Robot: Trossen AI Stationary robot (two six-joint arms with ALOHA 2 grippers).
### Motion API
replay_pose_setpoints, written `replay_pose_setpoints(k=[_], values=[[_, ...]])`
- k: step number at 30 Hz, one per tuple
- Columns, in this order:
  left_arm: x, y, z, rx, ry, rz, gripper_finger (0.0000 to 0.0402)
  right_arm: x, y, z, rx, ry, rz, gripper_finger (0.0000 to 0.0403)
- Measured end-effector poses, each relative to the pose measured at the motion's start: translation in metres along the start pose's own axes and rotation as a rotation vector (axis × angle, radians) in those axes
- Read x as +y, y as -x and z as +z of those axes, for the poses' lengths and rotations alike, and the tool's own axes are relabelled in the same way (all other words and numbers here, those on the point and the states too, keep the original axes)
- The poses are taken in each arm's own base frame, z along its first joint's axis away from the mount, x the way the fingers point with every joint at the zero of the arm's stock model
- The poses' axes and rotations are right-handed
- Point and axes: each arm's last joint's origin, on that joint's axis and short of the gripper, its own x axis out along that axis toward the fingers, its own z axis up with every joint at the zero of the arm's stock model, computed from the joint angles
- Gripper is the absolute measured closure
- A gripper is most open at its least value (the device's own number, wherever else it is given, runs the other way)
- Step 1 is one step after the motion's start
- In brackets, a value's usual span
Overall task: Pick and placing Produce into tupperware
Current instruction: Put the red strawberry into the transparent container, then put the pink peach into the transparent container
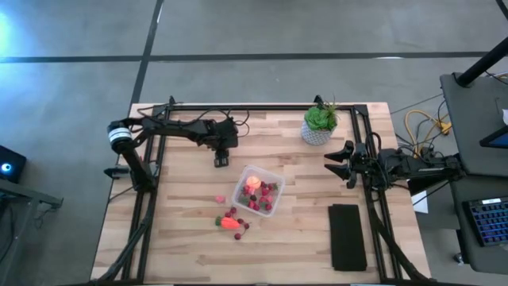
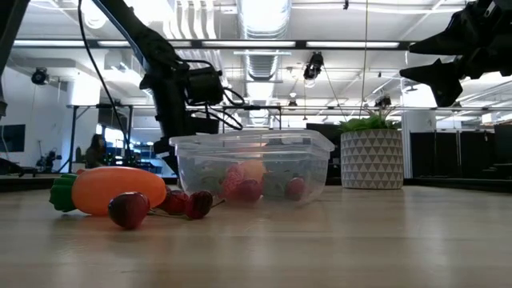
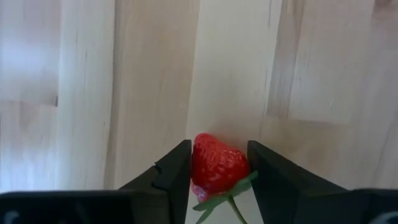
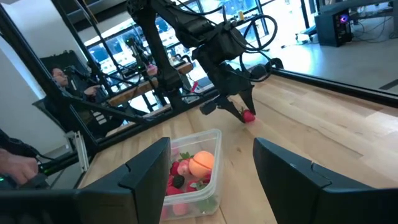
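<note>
The strawberry's red body (image 3: 217, 164) is between both fingers and the tupperware's top (image 1: 259, 189) is open, so my left gripper carries on moving over the tupperware's rim and lets go inside.
The clear tupperware (image 1: 258, 191) stands mid-table with several red pieces and a pink-orange round fruit (image 4: 200, 162) inside. Near its front-left corner an orange carrot (image 1: 230, 223), a pink piece (image 1: 221, 199) and several small red pieces (image 1: 240, 230) lie on the wood. My left gripper (image 1: 221, 160) is just beyond the box's far-left corner, shut on a red strawberry (image 3: 214, 165). My right gripper (image 1: 337, 163) hangs open above the table's right side, away from the produce. My left gripper pinches the strawberry's red body (image 3: 208, 155) between its two fingers (image 3: 176, 171), one on each side. The green stem end (image 3: 225, 198) points back toward the wrist. The fingers come from above, pointing down. In the right wrist view the strawberry (image 4: 249, 116) sits close over the wood; whether it is clear, I cannot tell.
A potted green plant (image 1: 319, 124) stands near the far edge, right of centre. A flat black slab (image 1: 348, 237) lies near the near-right corner. Bare wood stretches along the table's left side and its near edge.
</note>
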Motion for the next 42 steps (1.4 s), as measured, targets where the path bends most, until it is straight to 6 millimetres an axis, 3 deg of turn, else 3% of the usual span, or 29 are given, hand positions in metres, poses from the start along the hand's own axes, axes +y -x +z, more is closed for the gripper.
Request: replay_pose_setpoints(k=[3, 5, 11, 14, 19, 21, 26, 30, 33, 38, 42], values=[[0.000, 0.008, -0.001, 0.021, 0.001, -0.005, 0.0278, 0.000, 0.000, 0.000, 0.000, 0.000, 0.000, 0.0181], [-0.001, 0.024, 0.007, -0.019, 0.015, 0.001, 0.0278, 0.000, 0.000, 0.000, 0.000, 0.000, 0.000, 0.0181], [-0.012, 0.103, 0.039, -0.361, 0.050, -0.194, 0.0279, 0.000, 0.000, 0.000, 0.000, 0.000, 0.000, 0.0181], [-0.025, 0.128, 0.046, -0.472, 0.043, -0.332, 0.0279, 0.000, 0.000, 0.000, 0.000, 0.000, 0.000, 0.0181], [-0.057, 0.123, 0.053, -0.424, 0.059, -0.731, 0.0278, 0.000, 0.000, 0.000, 0.000, 0.000, 0.000, 0.0181], [-0.074, 0.116, 0.058, -0.396, 0.031, -0.770, 0.0278, 0.000, 0.000, 0.000, 0.000, 0.000, 0.000, 0.0181], [-0.111, 0.100, 0.068, -0.358, -0.011, -0.513, 0.0257, 0.000, 0.000, 0.000, 0.000, 0.000, 0.000, 0.0181], [-0.130, 0.107, 0.075, -0.391, -0.044, -0.380, 0.0206, 0.000, 0.000, 0.000, 0.000, 0.000, 0.000, 0.0181], [-0.133, 0.114, 0.074, -0.402, -0.020, -0.283, 0.0163, 0.000, 0.000, 0.000, 0.000, 0.000, 0.000, 0.0181], [-0.126, 0.132, 0.054, -0.294, 0.044, -0.247, 0.0104, 0.000, 0.000, 0.000, 0.000, 0.000, 0.000, 0.0181], [-0.124, 0.127, 0.023, -0.043, 0.050, -0.211, 0.0100, 0.000, 0.000, 0.000, 0.000, 0.000, 0.000, 0.0181]])
